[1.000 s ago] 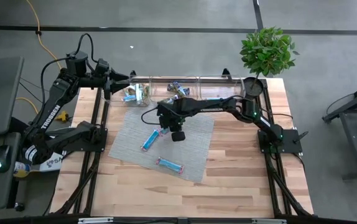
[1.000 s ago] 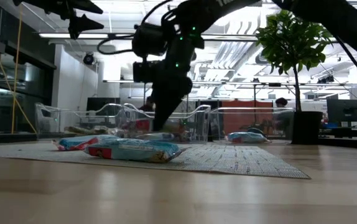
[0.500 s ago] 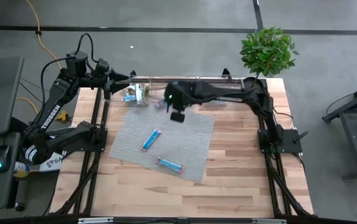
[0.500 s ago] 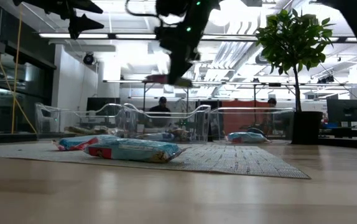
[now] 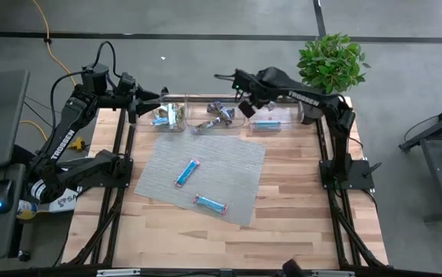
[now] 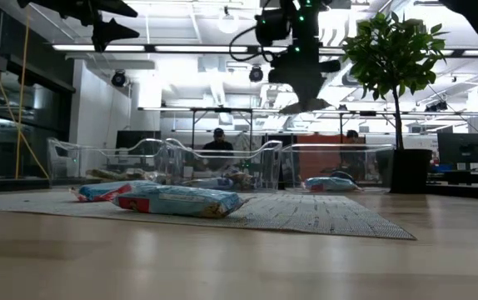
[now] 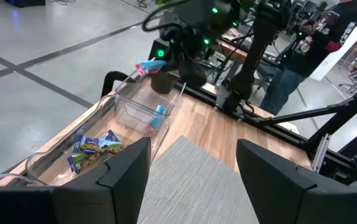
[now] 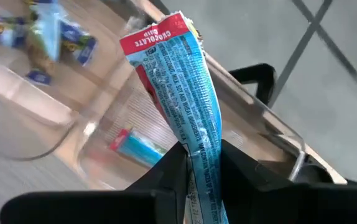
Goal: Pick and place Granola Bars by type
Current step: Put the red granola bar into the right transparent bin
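The held blue bar [image 8: 181,93] looks the same as the bar lying in the open compartment [image 5: 281,117]. My right gripper should move there next and go down until the held bar is inside.
My right gripper [image 5: 246,106] hangs high over the right compartment of the clear tray [image 5: 282,98] and is shut on a blue granola bar with a red end [image 8: 177,81], which also shows in the left wrist view [image 7: 150,66]. One blue bar [image 5: 266,124] lies in that compartment. Dark-blue-and-yellow bars [image 5: 217,113] lie in the middle compartment, and more bars [image 5: 167,117] lie in the left one. Two more blue bars [image 5: 187,172] [image 5: 210,204] lie flat on the grey mat [image 5: 232,165]. My left gripper [image 7: 194,162] waits open above the tray's left end. My right gripper pinches the blue bar between its two fingers [image 8: 234,169] near one end [image 8: 198,155]. The rest of the wrapper sticks out beyond the fingertips, red end farthest. The fingers slant down from above. The bar is lifted clear, high over the tray.
A potted plant [image 5: 330,63] stands at the table's far right corner, just beyond the tray's right end. The bare wooden tabletop [image 5: 298,208] stretches to the right of the mat and in front of it. People stand in the room behind the table [image 6: 217,140].
My right gripper has risen from the mat with the blue bar and swung toward the far right, over the tray's right compartment, rolling its wrist on the way. The bar has been lifted clear of the mat. The other two bars on the mat have stayed where they were.
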`<state>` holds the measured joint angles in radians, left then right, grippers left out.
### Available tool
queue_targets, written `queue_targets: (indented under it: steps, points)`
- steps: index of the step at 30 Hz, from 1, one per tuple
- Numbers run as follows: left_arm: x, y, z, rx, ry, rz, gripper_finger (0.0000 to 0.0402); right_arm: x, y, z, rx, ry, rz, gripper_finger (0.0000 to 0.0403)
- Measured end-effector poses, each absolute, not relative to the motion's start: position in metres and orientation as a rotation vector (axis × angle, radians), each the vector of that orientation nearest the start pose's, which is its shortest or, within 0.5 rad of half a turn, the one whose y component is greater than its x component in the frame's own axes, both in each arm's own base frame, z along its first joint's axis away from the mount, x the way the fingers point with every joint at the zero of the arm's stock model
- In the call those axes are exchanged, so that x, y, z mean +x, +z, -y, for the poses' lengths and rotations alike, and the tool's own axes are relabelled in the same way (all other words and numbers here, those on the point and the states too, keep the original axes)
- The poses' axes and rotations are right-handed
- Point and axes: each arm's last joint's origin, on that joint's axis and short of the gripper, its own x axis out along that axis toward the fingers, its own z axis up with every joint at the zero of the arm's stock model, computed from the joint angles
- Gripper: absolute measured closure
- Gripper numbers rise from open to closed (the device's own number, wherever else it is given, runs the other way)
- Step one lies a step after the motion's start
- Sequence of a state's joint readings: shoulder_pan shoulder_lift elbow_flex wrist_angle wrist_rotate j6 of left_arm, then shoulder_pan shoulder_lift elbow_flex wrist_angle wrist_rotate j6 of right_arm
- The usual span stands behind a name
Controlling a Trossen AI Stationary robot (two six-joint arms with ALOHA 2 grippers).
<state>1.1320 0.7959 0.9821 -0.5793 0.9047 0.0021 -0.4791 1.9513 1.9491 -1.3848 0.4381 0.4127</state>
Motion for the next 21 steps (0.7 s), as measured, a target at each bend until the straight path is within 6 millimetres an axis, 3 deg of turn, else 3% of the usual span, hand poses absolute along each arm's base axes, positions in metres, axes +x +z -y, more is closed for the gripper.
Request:
queue_targets:
  steps: [6, 12, 21]
  points:
    - [0.082, 0.364, -0.121, -0.332, 0.223, -0.206, 0.0168, 0.318, 0.312, 0.212, 0.409, -1.030, -1.276, 0.0339]
    - [0.082, 0.364, -0.121, -0.332, 0.223, -0.206, 0.0168, 0.312, 0.307, 0.224, 0.496, -0.996, -1.273, 0.0339]
    - [0.082, 0.364, -0.121, -0.319, 0.221, -0.209, 0.0168, 0.298, 0.229, 0.224, 0.553, -0.936, -1.461, 0.0339]
